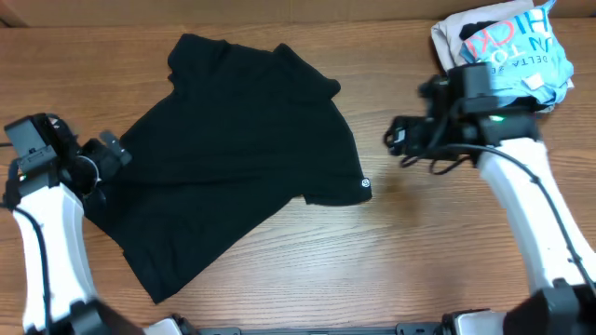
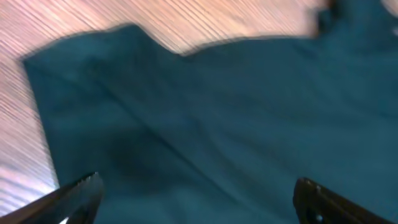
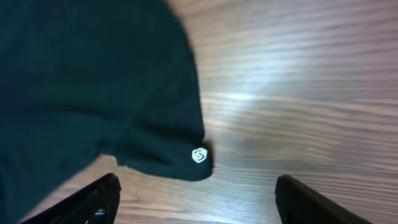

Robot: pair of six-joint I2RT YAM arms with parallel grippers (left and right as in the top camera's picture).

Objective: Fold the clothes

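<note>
The black shirt's front corner is lying free on the wood. My left gripper should go on moving its open fingers toward that corner until they close there.
The black shirt lies spread on the wooden table, skewed, with its collar end toward the back and its small white logo at the right corner. At the shirt's left edge is my left gripper, its jaws wide apart. In the left wrist view that gripper hovers over the dark fabric and holds nothing. My right gripper stands open over bare wood, just right of the shirt. In the right wrist view the logo lies ahead of the open gripper, on the sleeve corner.
A pile of other garments, light blue and white with pink lettering over beige, sits at the back right corner behind my right arm. Bare wooden table extends right of and in front of the shirt.
</note>
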